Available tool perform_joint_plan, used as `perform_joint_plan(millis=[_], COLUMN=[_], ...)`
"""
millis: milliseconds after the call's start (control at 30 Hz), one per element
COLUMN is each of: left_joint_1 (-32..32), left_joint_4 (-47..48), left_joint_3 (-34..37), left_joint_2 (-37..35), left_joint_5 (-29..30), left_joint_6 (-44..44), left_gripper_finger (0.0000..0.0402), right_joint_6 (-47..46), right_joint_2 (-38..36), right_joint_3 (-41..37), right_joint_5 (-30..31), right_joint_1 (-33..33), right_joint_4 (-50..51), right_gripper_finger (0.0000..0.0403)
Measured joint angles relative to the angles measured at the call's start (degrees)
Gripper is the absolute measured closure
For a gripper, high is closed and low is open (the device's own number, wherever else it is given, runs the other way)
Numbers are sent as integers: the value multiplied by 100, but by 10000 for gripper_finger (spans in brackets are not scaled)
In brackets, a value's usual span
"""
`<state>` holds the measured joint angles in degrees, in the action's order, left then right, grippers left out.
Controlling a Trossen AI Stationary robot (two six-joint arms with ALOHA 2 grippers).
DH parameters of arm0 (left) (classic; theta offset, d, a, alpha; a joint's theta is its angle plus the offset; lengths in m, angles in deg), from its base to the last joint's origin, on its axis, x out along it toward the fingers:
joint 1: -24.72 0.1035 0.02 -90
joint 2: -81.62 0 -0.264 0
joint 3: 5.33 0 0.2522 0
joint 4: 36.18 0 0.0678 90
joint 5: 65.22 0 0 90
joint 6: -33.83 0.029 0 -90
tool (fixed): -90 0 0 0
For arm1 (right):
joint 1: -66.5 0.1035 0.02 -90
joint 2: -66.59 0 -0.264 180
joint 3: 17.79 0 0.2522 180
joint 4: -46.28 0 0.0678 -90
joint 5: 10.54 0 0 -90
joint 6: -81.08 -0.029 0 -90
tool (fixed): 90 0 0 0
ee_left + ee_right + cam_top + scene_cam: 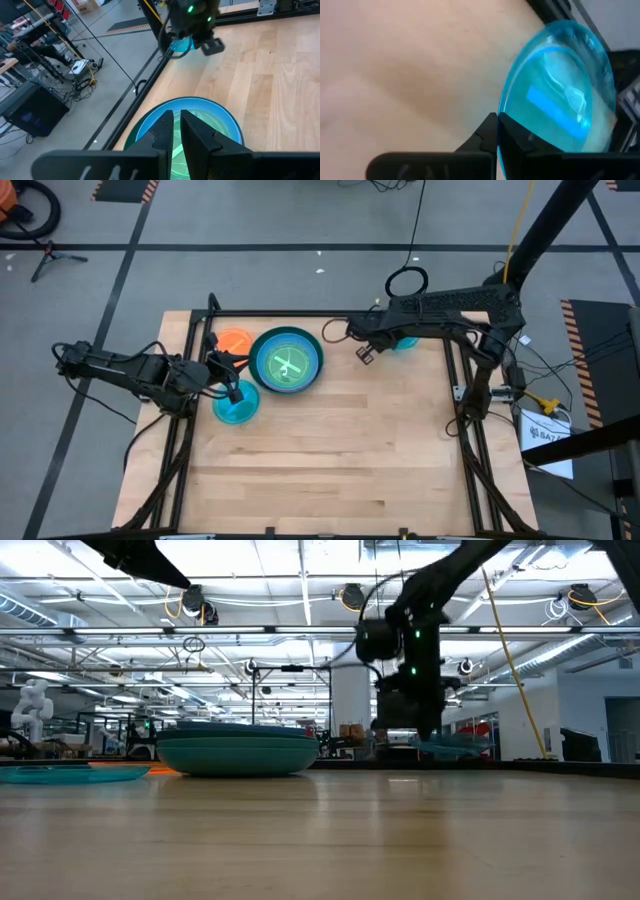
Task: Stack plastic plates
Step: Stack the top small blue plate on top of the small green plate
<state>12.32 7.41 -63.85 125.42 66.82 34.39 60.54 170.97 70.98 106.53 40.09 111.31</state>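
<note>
The robot's right gripper is pinching the cyan plate's rim (503,98) and the stack's green inside (287,366) is open, so the robot should keep carrying the plate until it hangs over the stack.
A stack of large teal plates (287,361) with a green inside rests on the table's far left part. It also shows in the low view (238,752) and the left wrist view (220,117). An orange plate (235,339) lies beside it, and a cyan plate (237,409) lies nearer. My left gripper (176,122) hovers at the stack's left, its fingers almost together with nothing between them. My right gripper (498,131) is at the far side, right of the stack, shut on another cyan plate (560,85). My right gripper pinches the cyan plate's rim (506,117) between its two fingers, which slant down at it from above. The plate stands out from the fingers, tilted. In the low view the plate (452,747) hangs just clear of the table.
A dark metal frame (300,314) borders the table's far edge and sides. The table's bare wood (340,460) stretches across its near half. Cables and gear lie on the floor beyond the table.
</note>
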Motion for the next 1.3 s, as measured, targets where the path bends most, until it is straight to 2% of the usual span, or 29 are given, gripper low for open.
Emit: perform_joint_plan(millis=[267,633,767,933,1100,1300], left_joint_1=[0,0,0,0,0,0], left_joint_4=[-3,-18,-18,-66,-128,-140], left_joint_3=[0,0,0,0,0,0], left_joint_2=[1,2,1,2,2,2], left_joint_5=[0,0,1,0,0,0], left_joint_6=[3,48,50,52,88,125], left_gripper_finger=[360,360,360,360,360,360], right_joint_6=[719,2192,2504,3112,3799,3945], right_joint_2=[-669,-768,-706,-364,-10,67], right_joint_3=[41,43,47,52,50,47], right_joint_5=[-38,-811,-1206,-1237,-1208,-1201], right_joint_1=[1097,2470,2699,2811,2865,2841], right_joint_4=[-537,-2882,-3658,-4220,-4394,-4517], right_gripper_finger=[401,402,402,402,402,402])
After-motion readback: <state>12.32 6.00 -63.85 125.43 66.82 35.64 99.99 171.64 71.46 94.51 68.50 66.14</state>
